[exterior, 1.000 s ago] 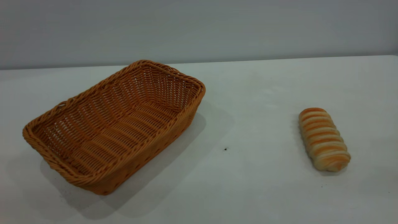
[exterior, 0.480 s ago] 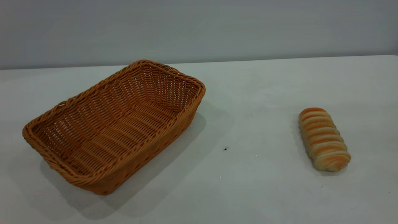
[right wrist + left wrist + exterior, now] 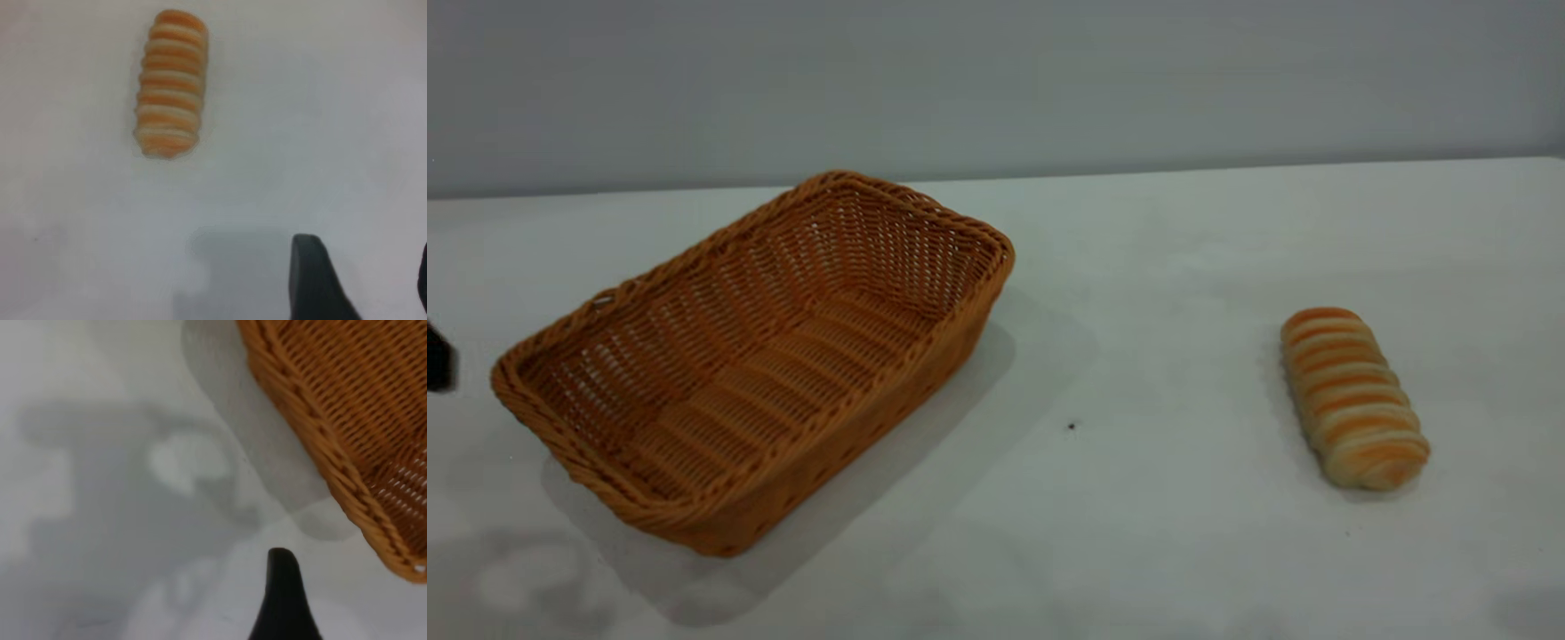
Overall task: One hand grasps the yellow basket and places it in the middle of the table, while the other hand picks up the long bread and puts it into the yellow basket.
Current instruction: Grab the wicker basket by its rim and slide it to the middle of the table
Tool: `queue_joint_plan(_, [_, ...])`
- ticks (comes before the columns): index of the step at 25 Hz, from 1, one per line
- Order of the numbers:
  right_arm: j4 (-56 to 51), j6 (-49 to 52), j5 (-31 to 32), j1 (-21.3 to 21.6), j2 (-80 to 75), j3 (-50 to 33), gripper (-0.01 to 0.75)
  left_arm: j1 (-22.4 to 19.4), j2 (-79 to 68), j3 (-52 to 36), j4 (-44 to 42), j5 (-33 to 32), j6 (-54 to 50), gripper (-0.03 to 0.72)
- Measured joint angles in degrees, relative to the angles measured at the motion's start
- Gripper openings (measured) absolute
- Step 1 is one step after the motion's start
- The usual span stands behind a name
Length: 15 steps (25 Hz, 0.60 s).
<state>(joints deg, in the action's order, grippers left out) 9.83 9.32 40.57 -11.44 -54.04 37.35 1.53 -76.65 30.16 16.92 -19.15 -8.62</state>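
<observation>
The brown basket (image 3: 758,368) is crooked and away from the middle. My right gripper should wait while my left gripper takes the basket by its end rim (image 3: 521,357) and sets it straight in the middle.
The brown basket (image 3: 756,356) stands empty on the left half of the white table (image 3: 1156,267); its braided corner also shows in the left wrist view (image 3: 347,440). The long bread (image 3: 1352,397) lies on the right half, far from the basket, and shows in the right wrist view (image 3: 171,83). My left gripper (image 3: 436,357) just shows at the left edge, beside the basket's near-left corner and apart from it; one black finger (image 3: 283,600) hangs over bare table. My right gripper (image 3: 363,263) is open and empty above bare table, short of the bread; it is outside the exterior view.
A small dark speck (image 3: 1072,427) lies on the table between basket and bread. Arm shadows fall on the table's front left (image 3: 525,578) and front right corner (image 3: 1525,613). A grey wall stands behind the table's far edge.
A black part of my left gripper has come into the exterior view at the left edge. Shadows have appeared on the front of the table at both sides. Basket and bread have not moved.
</observation>
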Motion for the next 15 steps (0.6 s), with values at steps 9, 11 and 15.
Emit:
queue_joint_plan(9, [-1.4, 0.0, -1.2, 0.0, -2.1, 0.0, 0.413, 0.0, -15.4, 10.5, 2.9, -0.4, -0.9, 0.584])
queue_joint_plan(11, [-1.5, 0.0, -1.2, 0.0, -2.2, 0.0, 0.413, 0.0, -18.4, 12.8, 3.6, -1.5, -1.3, 0.584])
queue_joint_plan(15, [-1.6, 0.0, -1.2, 0.0, -2.4, 0.0, 0.413, 0.0, -22.6, 16.2, 4.3, -4.8, -1.6, 0.584])
